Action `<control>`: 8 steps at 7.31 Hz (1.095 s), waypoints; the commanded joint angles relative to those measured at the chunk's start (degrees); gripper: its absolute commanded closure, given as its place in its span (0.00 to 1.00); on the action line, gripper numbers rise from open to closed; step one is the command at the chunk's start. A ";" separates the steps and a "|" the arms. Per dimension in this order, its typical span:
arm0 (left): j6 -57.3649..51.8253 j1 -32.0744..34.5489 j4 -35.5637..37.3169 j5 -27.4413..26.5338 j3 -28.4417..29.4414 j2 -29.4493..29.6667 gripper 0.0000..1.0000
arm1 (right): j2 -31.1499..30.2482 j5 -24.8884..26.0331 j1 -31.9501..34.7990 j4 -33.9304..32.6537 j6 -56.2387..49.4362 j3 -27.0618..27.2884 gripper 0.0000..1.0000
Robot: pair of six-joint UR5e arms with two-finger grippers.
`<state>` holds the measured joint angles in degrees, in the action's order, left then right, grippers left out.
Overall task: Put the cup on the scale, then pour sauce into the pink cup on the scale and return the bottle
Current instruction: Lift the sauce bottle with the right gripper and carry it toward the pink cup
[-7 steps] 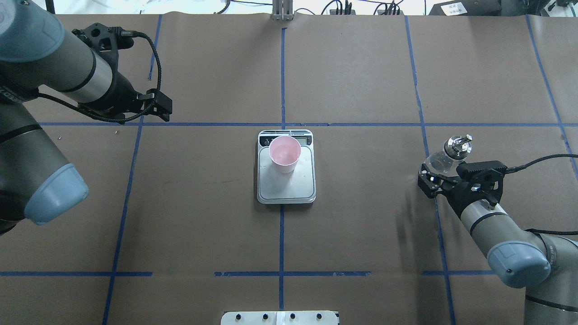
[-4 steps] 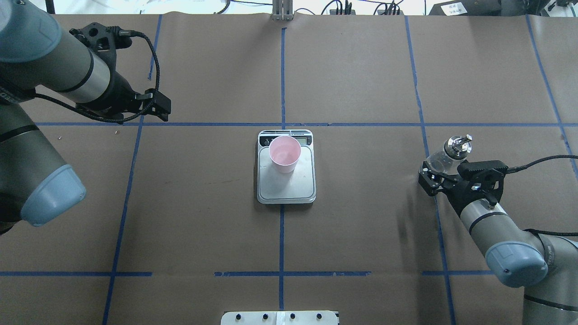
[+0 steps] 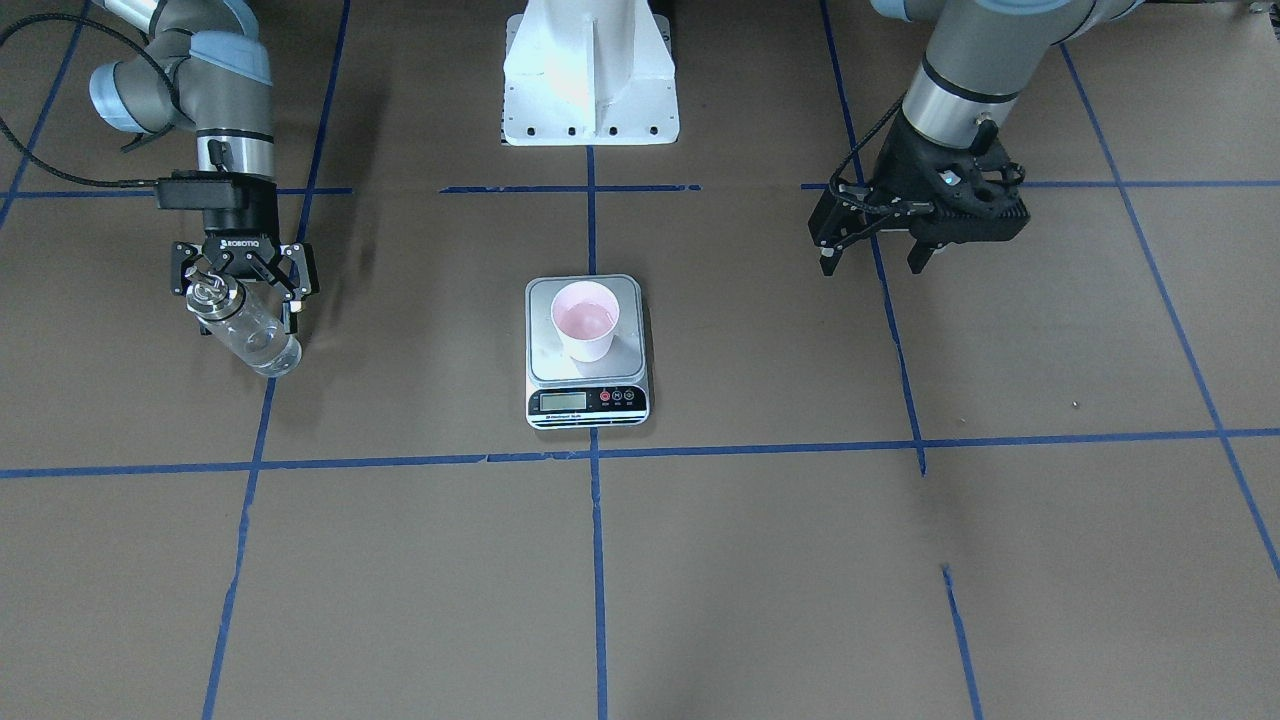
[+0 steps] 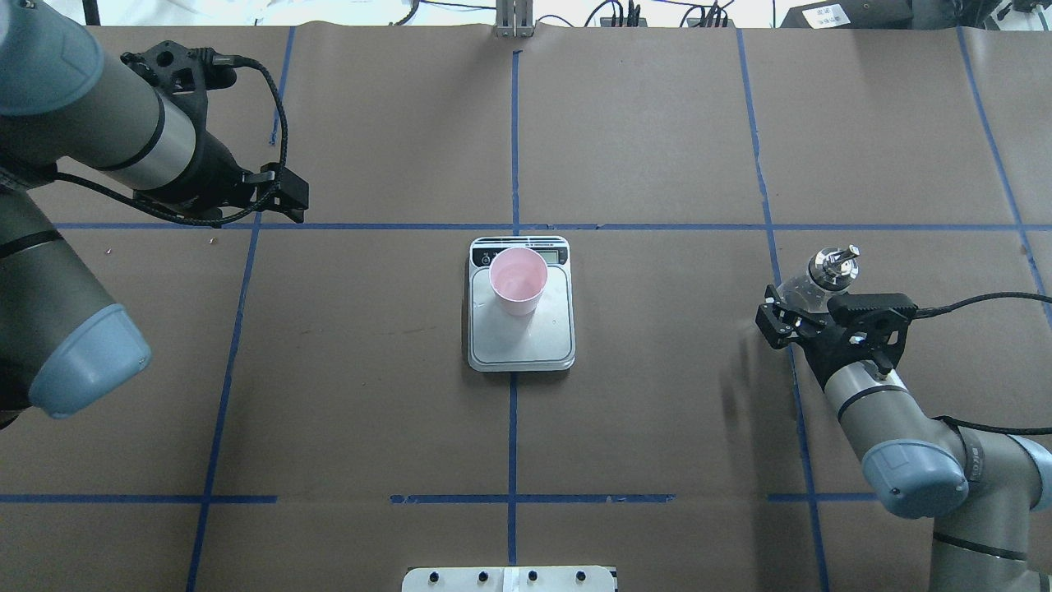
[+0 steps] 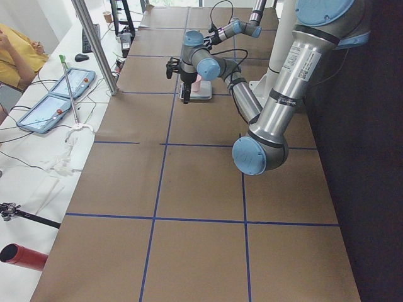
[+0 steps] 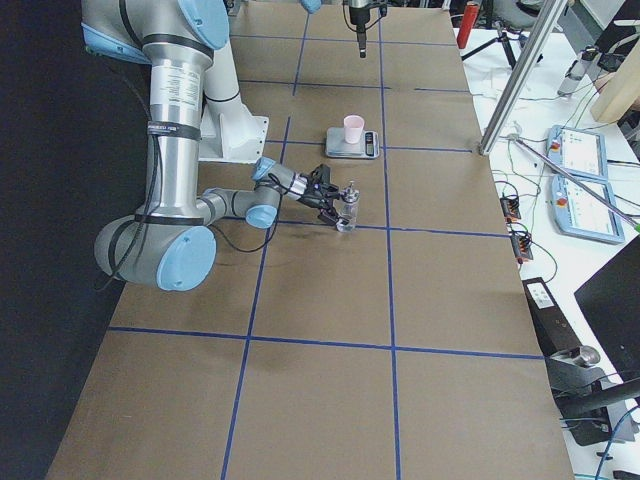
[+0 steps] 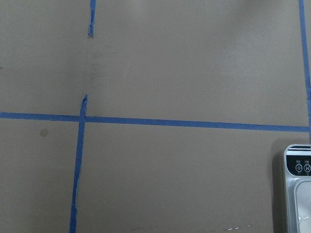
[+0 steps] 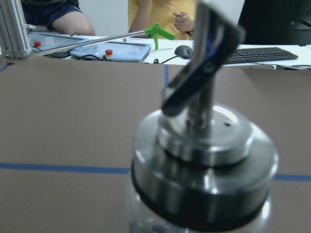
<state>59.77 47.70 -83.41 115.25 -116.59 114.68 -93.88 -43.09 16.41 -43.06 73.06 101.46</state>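
Note:
My gripper will tip the bottle. A dark flap hangs at a slant across the bottle's spout (image 8: 201, 107), so the flap (image 8: 198, 73) will swing round and let out a thin stream when the bottle tips.
The pink cup (image 3: 586, 322) stands upright on the steel plate of the scale (image 3: 587, 401) at the table's centre; both also show in the overhead view, the cup (image 4: 518, 279) on the scale (image 4: 522, 345). The clear glass bottle (image 3: 255, 340) with its silver cap and spout stands on the table at my right side (image 4: 832, 267). My right gripper (image 3: 243, 290) is open, its fingers either side of the bottle's upper part; the cap (image 8: 204, 160) fills the right wrist view. My left gripper (image 3: 880, 258) is open and empty, above the table far from the scale.
The robot's white base (image 3: 590, 70) stands behind the scale. Blue tape lines cross the brown table cover. The scale's corner (image 7: 299, 194) shows in the left wrist view. Tablets and a keyboard (image 8: 262, 54) lie beyond the far edge, where people sit.
The right arm has shifted a little leftward and back while the bottle stays in place. The left arm has drawn slightly back to the left. Cup and scale are unmoved.

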 commanded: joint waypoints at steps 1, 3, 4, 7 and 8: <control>0.00 -0.06 0.09 -0.03 -0.04 0.01 0.00 | 1.25 0.82 0.20 0.25 0.15 -2.06 0.00; 0.00 -0.06 0.09 -0.03 -0.04 0.10 0.00 | 0.98 1.34 0.20 1.57 0.15 -3.02 0.00; 0.00 0.03 0.09 -0.03 -0.13 0.10 0.00 | 1.07 1.52 0.20 1.58 0.15 -3.28 0.16; 0.00 -0.06 0.44 -0.03 -0.39 0.02 0.00 | 1.07 2.48 0.20 1.66 -0.28 -2.76 1.00; 0.00 -0.06 0.45 -0.03 -0.39 0.02 0.00 | 1.15 2.83 0.29 1.66 -0.98 -1.37 1.00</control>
<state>59.77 47.64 -83.09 115.22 -116.92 114.70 -92.78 -40.70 16.64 -41.40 72.77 98.85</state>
